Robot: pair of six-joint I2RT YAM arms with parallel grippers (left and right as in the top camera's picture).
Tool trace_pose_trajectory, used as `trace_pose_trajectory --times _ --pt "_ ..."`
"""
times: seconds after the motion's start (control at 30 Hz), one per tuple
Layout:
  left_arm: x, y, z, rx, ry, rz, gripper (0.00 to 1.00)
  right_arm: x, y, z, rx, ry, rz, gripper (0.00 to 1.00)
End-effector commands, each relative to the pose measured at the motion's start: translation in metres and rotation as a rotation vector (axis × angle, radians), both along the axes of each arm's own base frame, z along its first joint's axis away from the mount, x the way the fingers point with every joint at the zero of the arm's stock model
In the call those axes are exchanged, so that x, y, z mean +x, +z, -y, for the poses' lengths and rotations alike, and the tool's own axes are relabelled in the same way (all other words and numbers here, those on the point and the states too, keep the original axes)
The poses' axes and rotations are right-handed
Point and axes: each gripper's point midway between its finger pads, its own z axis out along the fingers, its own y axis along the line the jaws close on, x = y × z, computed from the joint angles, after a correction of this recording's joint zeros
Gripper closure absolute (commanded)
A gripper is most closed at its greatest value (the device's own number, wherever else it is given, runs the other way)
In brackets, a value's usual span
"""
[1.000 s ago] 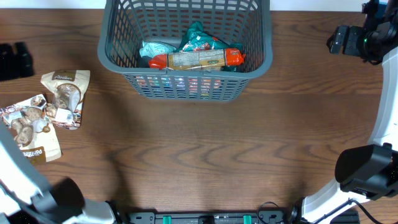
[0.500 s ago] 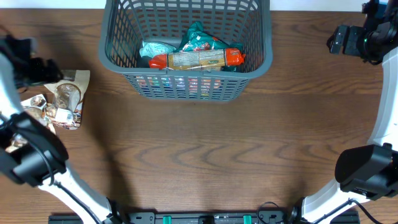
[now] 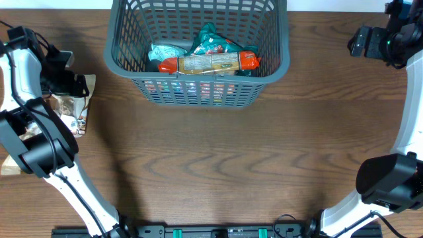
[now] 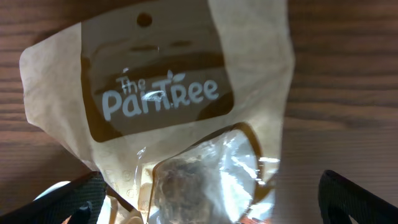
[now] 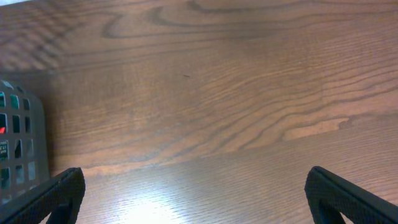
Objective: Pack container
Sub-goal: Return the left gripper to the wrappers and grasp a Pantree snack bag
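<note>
The tan snack pouch (image 4: 180,112) will come up alone when I lift it, because a dark gap (image 4: 122,200) lies between it and the second tan pouch.
The container (image 3: 135,74) is a dark grey slatted basket at the top middle of the table; its corner shows in the right wrist view (image 5: 15,149). Inside lie teal packets (image 3: 211,41) and an orange-ended packet (image 3: 208,63). My left gripper (image 3: 74,84) is open right above a tan snack pouch (image 3: 74,109) at the left edge. In the left wrist view the pouch (image 4: 161,99), marked "The PanTree", fills the frame and lies between the spread fingers (image 4: 205,214). My right gripper (image 3: 362,41) is open and empty at the far right, over bare wood (image 5: 199,199).
A second tan pouch (image 3: 8,165) lies at the left edge, mostly hidden under my left arm. The table is dark brown wood (image 3: 218,158).
My left arm has swung in from the bottom left and up over the snack pouches, now covering the upper pouch. The right arm and the basket have not moved.
</note>
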Motion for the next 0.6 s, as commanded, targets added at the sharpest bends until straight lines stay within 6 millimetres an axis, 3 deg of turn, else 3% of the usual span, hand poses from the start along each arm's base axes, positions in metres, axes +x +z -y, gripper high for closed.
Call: trace_pose_trajectory --times 0.0,0.3,0.57 --pt "-0.004 -0.003 -0.009 0.040 -0.011 -0.028 0.01 0.001 -0.007 0.001 -0.003 0.002 -0.017 0.01" --pt "-0.014 -0.008 -0.005 0.021 0.009 -0.065 0.01 0.004 -0.004 0.003 -0.009 0.000 0.001 0.01" --pt "-0.038 -0.048 0.007 -0.014 0.020 -0.132 0.01 0.003 -0.005 0.002 -0.007 0.000 -0.003 0.01"
